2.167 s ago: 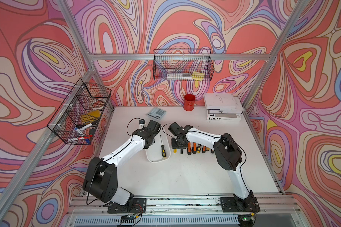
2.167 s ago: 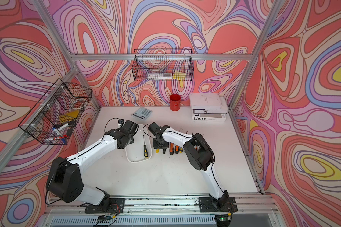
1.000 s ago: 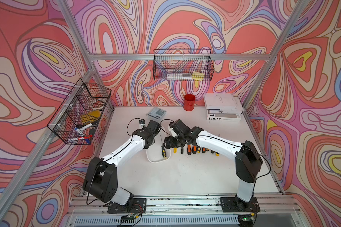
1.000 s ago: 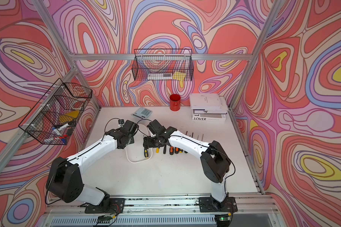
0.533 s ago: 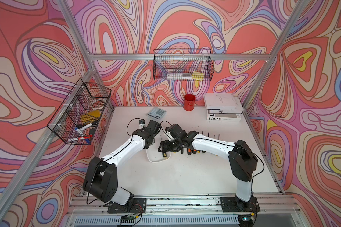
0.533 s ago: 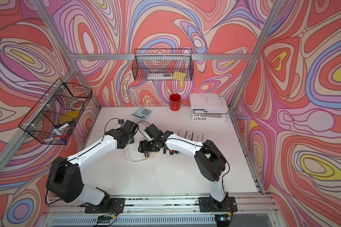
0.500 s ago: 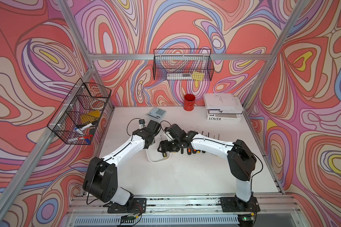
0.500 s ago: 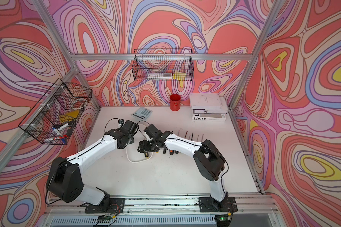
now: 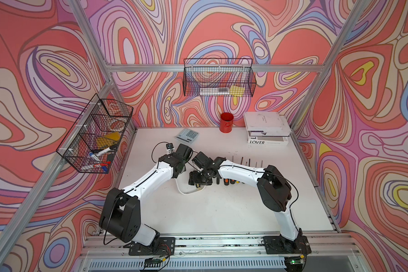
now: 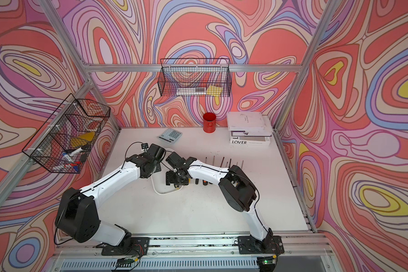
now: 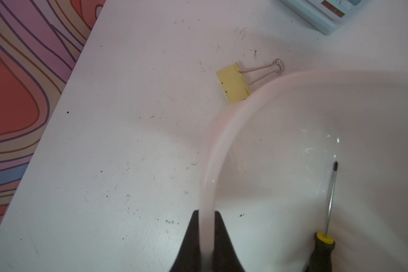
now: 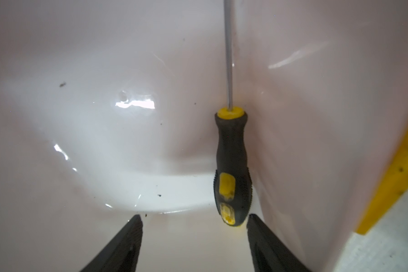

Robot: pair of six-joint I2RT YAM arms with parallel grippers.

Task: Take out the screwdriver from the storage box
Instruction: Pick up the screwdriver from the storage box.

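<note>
The storage box's white bottom [image 9: 189, 186] around the screwdriver is clear. I will therefore expect an empty storage box once I lift the screwdriver out.
The storage box [image 9: 186, 191] is a shallow white tray at mid-table, seen in both top views. My left gripper [image 11: 206, 214] is shut on its rim [image 11: 209, 162]. The screwdriver [image 12: 232, 162], with a black and yellow handle and a thin steel shaft [image 11: 331, 195], lies inside along one wall. My right gripper [image 12: 194, 216] is open and low inside the box. The handle's butt end sits just between the fingertips, close to one finger [image 12: 257, 226], with a wide gap to the other. In a top view the right gripper [image 9: 198, 180] hides most of the screwdriver.
A row of several other screwdrivers [image 9: 231, 181] lies right of the box. A yellow binder clip [image 11: 233, 86] lies against the box's outside. A calculator [image 9: 187, 136], a red cup [image 9: 226, 122] and stacked books [image 9: 266, 131] stand at the back. Wire baskets [image 9: 218, 81] hang on the walls.
My right gripper has moved left from the row of screwdrivers to over the storage box and come down into it, still open. The left arm has stayed put on the rim.
</note>
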